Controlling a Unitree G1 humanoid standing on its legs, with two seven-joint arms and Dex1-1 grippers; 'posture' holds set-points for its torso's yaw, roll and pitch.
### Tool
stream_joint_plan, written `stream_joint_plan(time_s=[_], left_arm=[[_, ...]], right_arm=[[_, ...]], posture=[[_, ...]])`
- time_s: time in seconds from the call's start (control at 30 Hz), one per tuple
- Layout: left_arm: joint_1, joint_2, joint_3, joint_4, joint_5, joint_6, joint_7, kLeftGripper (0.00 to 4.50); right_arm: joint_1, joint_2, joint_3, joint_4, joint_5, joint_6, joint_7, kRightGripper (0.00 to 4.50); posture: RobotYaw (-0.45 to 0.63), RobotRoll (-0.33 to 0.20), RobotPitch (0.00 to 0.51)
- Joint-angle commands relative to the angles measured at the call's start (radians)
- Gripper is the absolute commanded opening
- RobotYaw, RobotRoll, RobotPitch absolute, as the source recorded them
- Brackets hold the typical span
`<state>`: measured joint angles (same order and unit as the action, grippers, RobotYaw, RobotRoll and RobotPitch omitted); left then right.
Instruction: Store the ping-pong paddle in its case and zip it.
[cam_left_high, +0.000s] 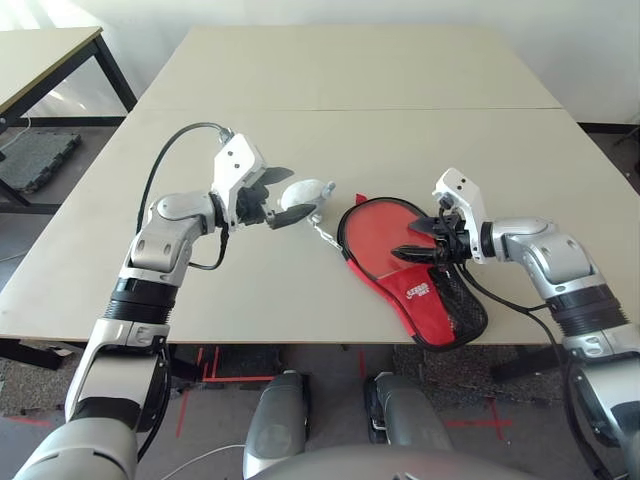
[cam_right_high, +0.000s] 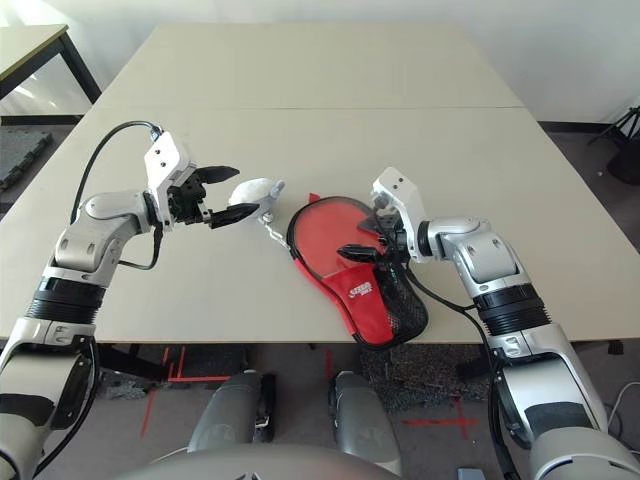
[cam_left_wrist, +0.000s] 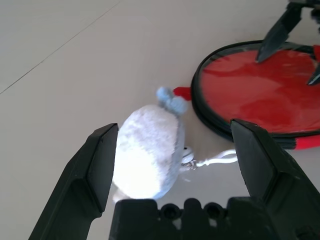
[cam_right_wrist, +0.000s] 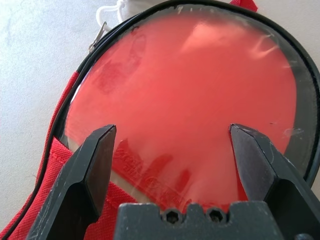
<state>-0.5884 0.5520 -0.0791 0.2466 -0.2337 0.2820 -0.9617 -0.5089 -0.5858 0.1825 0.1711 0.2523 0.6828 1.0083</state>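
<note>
The grey-blue lump (cam_left_high: 305, 194) on the zipper's cord is across the case from the robot's right gripper, so next the left gripper takes the lump around the case's far end (cam_left_high: 386, 200).
The case (cam_left_high: 421, 297) lies near the table's front edge, right of centre, red with a white logo and black mesh at its narrow end. Its black zipper rim is closed around the ping-pong paddle (cam_left_high: 378, 228), whose round red face (cam_right_wrist: 190, 85) lies inside; the handle is hidden under the red flap. My right gripper (cam_left_high: 405, 240) hovers open just above the red face, its fingers (cam_right_wrist: 95, 165) spread wide with nothing between them. My left gripper (cam_left_high: 298, 192) is open to the left of the case, its fingers (cam_left_wrist: 97, 165) straddling a pale grey-blue lump (cam_left_wrist: 150, 155) without closing on it.
A white cord with a metal clip (cam_left_high: 326, 233) runs from the lump (cam_left_high: 316, 190) towards the case's rim. The beige table (cam_left_high: 350, 80) stretches far back, with a seam across it. A second table (cam_left_high: 40, 50) stands at the back left.
</note>
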Motion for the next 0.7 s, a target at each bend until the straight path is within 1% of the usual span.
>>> stream_joint_plan(time_s=[0.03,0.33,0.6,0.7], left_arm=[[-0.026,0.004,-0.009,0.041,0.036,-0.018,0.012,4.50],[-0.072,-0.032,-0.048,0.146,0.118,-0.084,0.052,4.50],[-0.132,-0.082,-0.106,0.293,0.217,-0.141,0.091,4.50],[-0.146,-0.091,-0.118,0.326,0.241,-0.156,0.100,3.87]], right_arm=[[0.046,-0.010,0.028,-0.002,-0.003,0.044,0.009,4.48],[0.065,-0.013,0.023,-0.030,0.003,0.066,0.002,4.48],[0.059,-0.009,0.019,-0.030,0.005,0.073,0.000,4.48],[0.058,-0.010,0.018,-0.030,0.009,0.075,-0.002,4.50]], posture=[[0.08,0.000,0.103],[0.07,0.000,0.116],[0.06,0.000,0.113],[0.06,0.000,0.112]])
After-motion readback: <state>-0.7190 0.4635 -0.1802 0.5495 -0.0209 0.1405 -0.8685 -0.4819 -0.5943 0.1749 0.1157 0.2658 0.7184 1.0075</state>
